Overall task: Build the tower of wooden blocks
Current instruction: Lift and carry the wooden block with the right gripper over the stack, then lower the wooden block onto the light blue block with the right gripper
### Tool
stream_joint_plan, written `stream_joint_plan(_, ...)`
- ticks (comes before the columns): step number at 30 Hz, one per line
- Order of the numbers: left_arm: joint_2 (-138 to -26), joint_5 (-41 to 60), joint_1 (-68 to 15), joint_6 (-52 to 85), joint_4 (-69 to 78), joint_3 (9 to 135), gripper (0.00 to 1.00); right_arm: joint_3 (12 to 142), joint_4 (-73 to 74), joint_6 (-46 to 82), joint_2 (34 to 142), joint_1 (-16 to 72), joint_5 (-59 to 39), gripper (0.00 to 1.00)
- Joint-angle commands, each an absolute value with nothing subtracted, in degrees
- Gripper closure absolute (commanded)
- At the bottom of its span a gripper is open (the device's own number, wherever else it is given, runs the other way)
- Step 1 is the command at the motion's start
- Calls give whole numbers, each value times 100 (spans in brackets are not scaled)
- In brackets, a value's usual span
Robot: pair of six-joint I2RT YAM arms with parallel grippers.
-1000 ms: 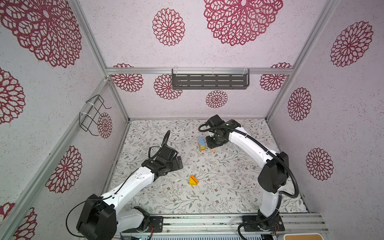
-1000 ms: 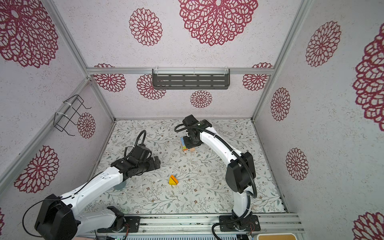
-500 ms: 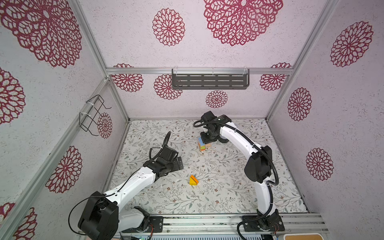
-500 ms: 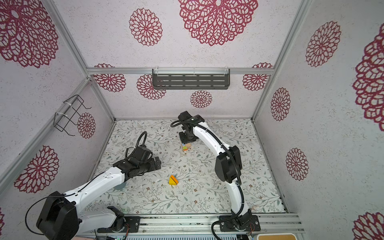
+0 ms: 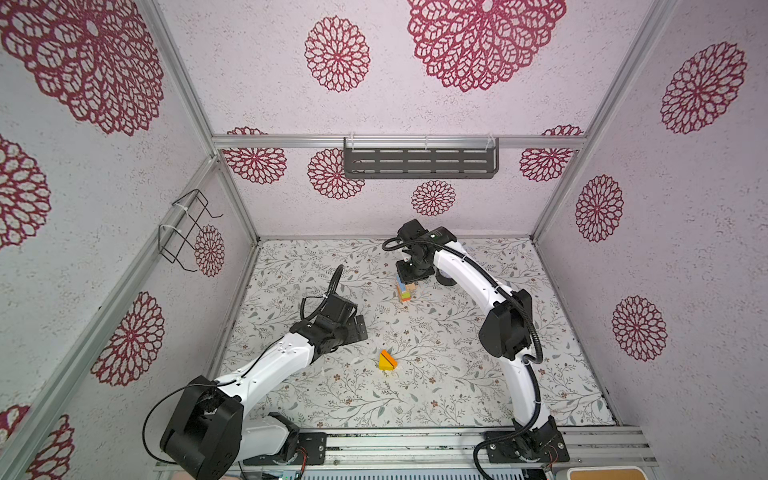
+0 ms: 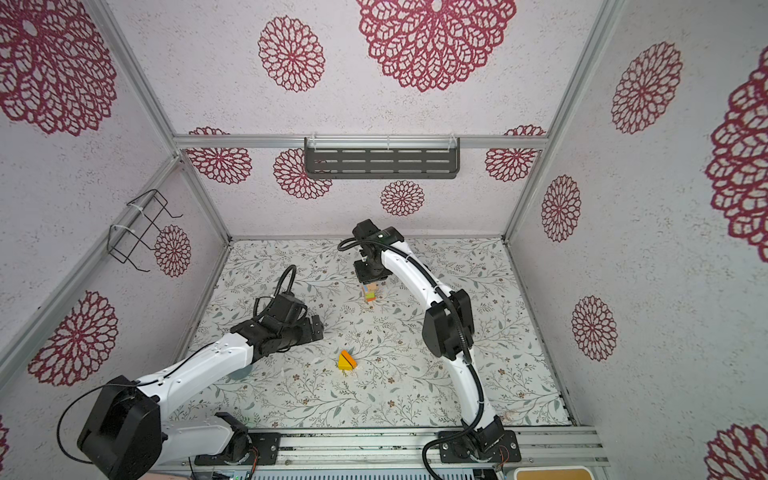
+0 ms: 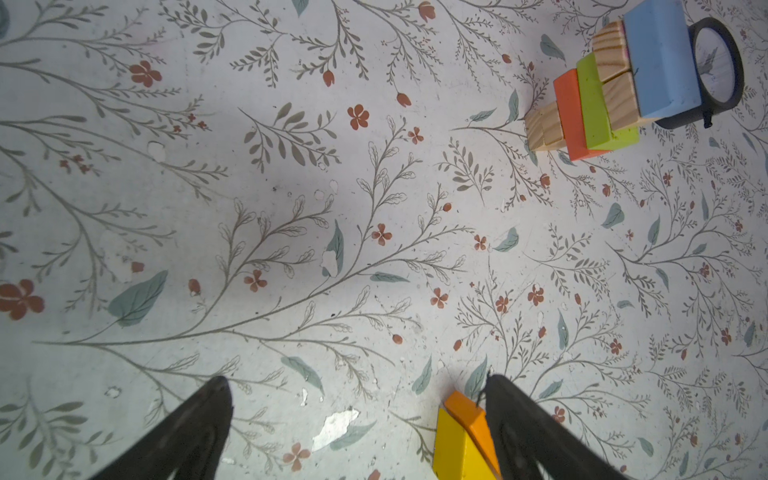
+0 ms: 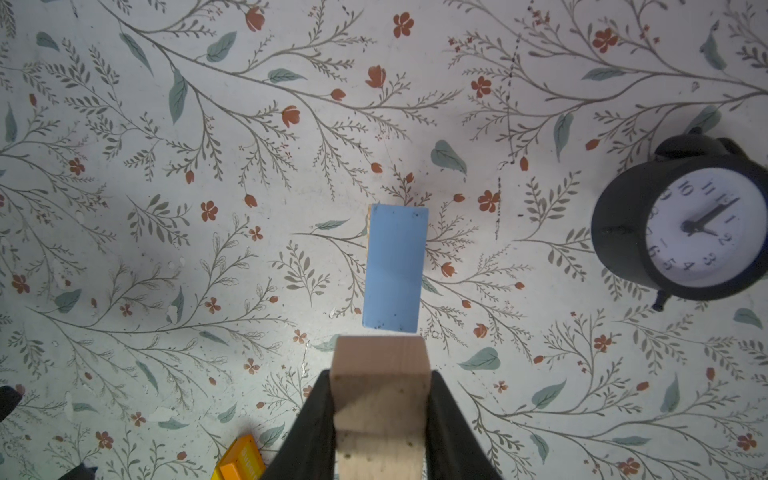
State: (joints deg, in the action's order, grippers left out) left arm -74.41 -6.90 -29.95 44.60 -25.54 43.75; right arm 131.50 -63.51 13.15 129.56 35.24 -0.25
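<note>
The tan wood block (image 8: 380,372) lines up the same way as the tower's blue brick (image 8: 395,268), so the robot's right gripper keeps bringing the block over until it rests there.
The tower (image 5: 405,293) (image 6: 370,294) stands mid-table as a narrow stack: tan cubes, an orange-red brick, a green brick, more tan cubes, and a blue brick (image 8: 395,268) on top. My right gripper (image 8: 380,374) (image 5: 414,272) hovers just above it, shut on a tan wood block (image 8: 380,399). A yellow wedge and an orange wedge (image 5: 387,360) (image 7: 461,440) lie together on the table nearer the front. My left gripper (image 7: 355,388) (image 5: 358,327) hangs open and empty above the table, left of the wedges; one finger hides part of the orange wedge in the left wrist view.
A round black alarm clock (image 8: 685,224) (image 7: 715,70) stands close behind the tower, to its right. A dark shelf (image 5: 420,163) hangs on the back wall and a wire rack (image 5: 187,230) on the left wall. The floral table (image 5: 478,374) is walled on three sides.
The right gripper, still holding the tan block, has moved left from beside the tower to above it, and a little toward the back. The left arm has barely moved.
</note>
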Motion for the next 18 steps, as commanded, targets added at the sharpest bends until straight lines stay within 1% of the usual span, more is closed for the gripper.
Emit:
stream_joint_plan(1, -7506, -684, -2962, 4474, -2408, 4359, 3, 13381, -6366, 1457, 13001, 3495, -69, 75)
stream_joint_plan(18, -7554, -655, -2962, 4456, -2413, 4359, 3, 13623, -6111, 1555, 13286, 3472, -15, 75)
